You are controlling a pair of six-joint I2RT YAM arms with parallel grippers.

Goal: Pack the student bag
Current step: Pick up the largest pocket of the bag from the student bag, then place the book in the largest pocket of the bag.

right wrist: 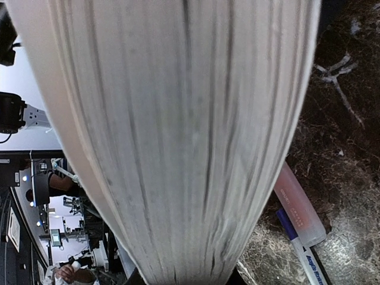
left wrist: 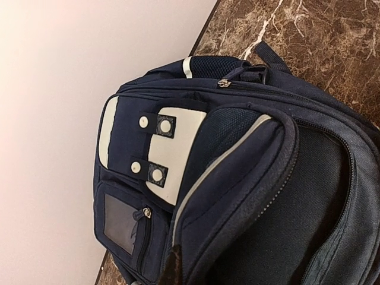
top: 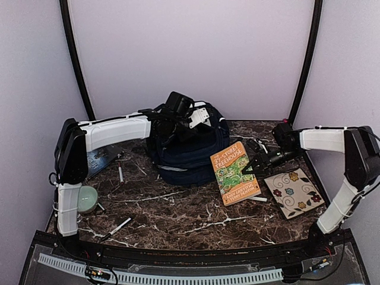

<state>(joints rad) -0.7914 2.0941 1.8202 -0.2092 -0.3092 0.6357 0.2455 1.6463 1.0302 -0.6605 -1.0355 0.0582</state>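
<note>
I should use my left gripper, now holding the bag's upper flap (left wrist: 237, 178), to lift the lower layer (top: 183, 158) covering the main compartment before the orange book goes in.
The navy student bag (top: 189, 155) stands at the back middle of the table. My left gripper (top: 178, 124) is on top of it, shut on the fabric edge of the bag's front section. Only one dark fingertip (left wrist: 172, 267) shows in the left wrist view, against the bag (left wrist: 237, 178). The main compartment gapes dark beside it. An orange book (top: 235, 173) leans to the right of the bag. My right gripper (top: 254, 165) is shut on its right edge. The book's page edges (right wrist: 178, 136) fill the right wrist view and hide the jaws.
A floral-patterned pad (top: 294, 192) lies right of the book, with a white pen (top: 259, 199) between them. A pink tube (right wrist: 300, 205) and a blue-capped marker (right wrist: 303, 252) lie under the book. On the left are a dark booklet (top: 104, 157), a pen (top: 120, 173), a pale green bowl (top: 88, 199) and a marker (top: 119, 226).
</note>
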